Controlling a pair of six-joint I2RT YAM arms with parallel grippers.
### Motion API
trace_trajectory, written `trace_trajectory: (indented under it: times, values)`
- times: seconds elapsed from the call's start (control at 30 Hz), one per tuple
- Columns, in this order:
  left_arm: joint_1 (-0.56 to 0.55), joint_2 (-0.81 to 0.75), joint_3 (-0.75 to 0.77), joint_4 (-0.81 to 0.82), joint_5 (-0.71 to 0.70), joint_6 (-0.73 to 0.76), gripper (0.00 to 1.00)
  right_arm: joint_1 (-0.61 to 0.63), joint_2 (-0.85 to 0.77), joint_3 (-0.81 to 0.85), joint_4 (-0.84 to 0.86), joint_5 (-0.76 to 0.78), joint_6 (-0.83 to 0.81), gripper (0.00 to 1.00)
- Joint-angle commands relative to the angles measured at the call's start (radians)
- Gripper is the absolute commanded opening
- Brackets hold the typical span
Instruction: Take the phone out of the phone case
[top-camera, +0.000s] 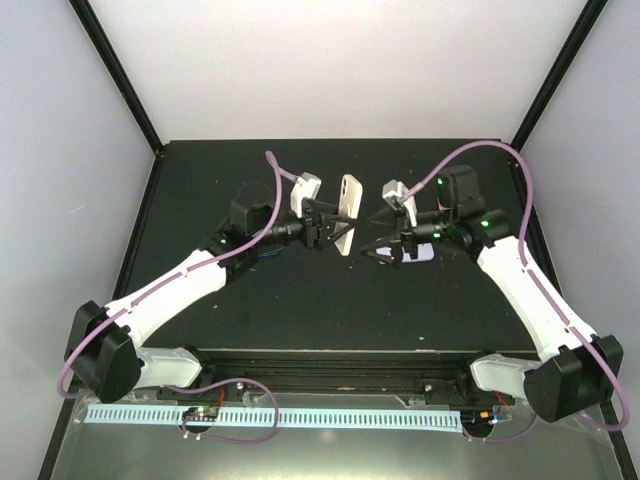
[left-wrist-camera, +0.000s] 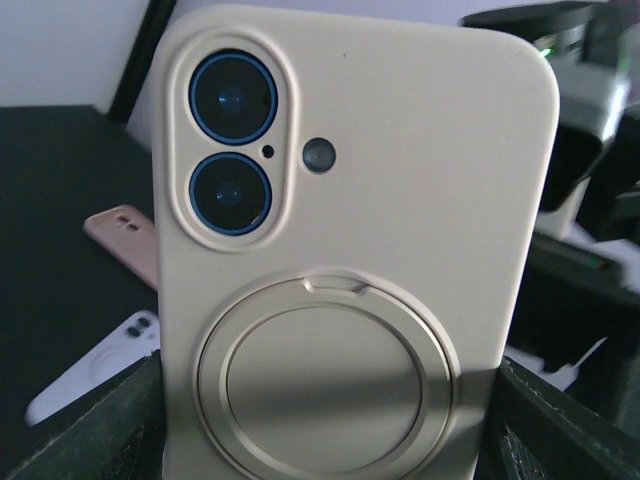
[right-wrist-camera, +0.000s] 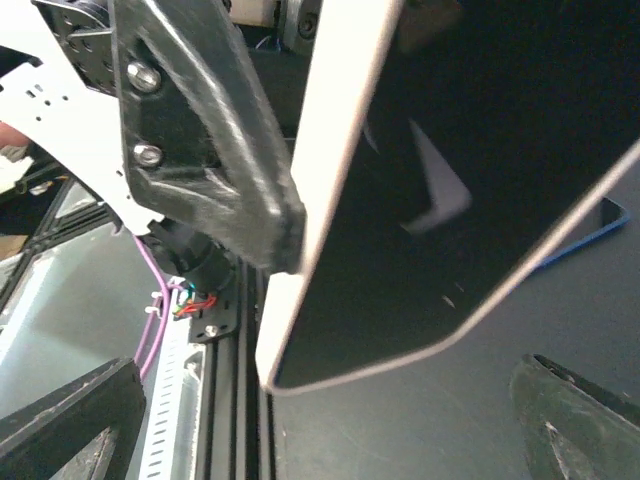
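Observation:
The cream phone case is clamped by my left gripper across both long sides (left-wrist-camera: 502, 343), so my right gripper should hold the case (top-camera: 349, 194) while my left gripper takes hold of one side.
A cream phone case (top-camera: 347, 216) with the phone in it stands upright above the mat's middle. My left gripper (top-camera: 332, 228) is shut on its lower sides. The left wrist view shows the case's back (left-wrist-camera: 400, 180) with two blue-ringed lenses and a round ring stand (left-wrist-camera: 325, 380), my gripper (left-wrist-camera: 330, 430) clamping both edges. The right wrist view shows the phone's black screen (right-wrist-camera: 470, 150) inside the cream rim (right-wrist-camera: 330, 170), held by the left finger (right-wrist-camera: 200, 130). My right gripper (top-camera: 383, 250) is open and empty just right of the phone, its fingers (right-wrist-camera: 70, 420) spread below it.
A pink case (left-wrist-camera: 125, 235) and a white phone or case (left-wrist-camera: 95, 365) lie on the black mat behind the held phone. A bluish phone (top-camera: 420, 252) lies flat under my right gripper. The table's black front rail (right-wrist-camera: 225, 400) runs below.

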Motion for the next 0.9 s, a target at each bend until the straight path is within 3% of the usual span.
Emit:
trace_trajectory:
  times: [0.0,0.33,0.5,0.8,0.83,0.87]
  values:
    - [-0.006,-0.058,-0.021,0.316,0.094,-0.147,0.46,0.073,0.028,0.035,0.110,0.012,0.089,1.00]
    - [-0.013,-0.101,-0.084,0.449,0.107,-0.228,0.44,0.092,0.063,0.049,0.173,-0.043,0.176,1.00]
    - [-0.013,-0.098,-0.098,0.477,0.104,-0.241,0.44,0.098,0.049,0.020,0.293,-0.127,0.265,0.99]
    - [-0.014,-0.091,-0.133,0.547,0.112,-0.284,0.45,0.112,0.080,0.016,0.411,-0.218,0.392,0.63]
    - [-0.014,-0.095,-0.139,0.543,0.107,-0.278,0.48,0.112,0.080,0.017,0.410,-0.209,0.395,0.59]
    - [-0.013,-0.102,-0.142,0.525,0.102,-0.267,0.59,0.112,0.078,0.016,0.406,-0.198,0.395,0.55]
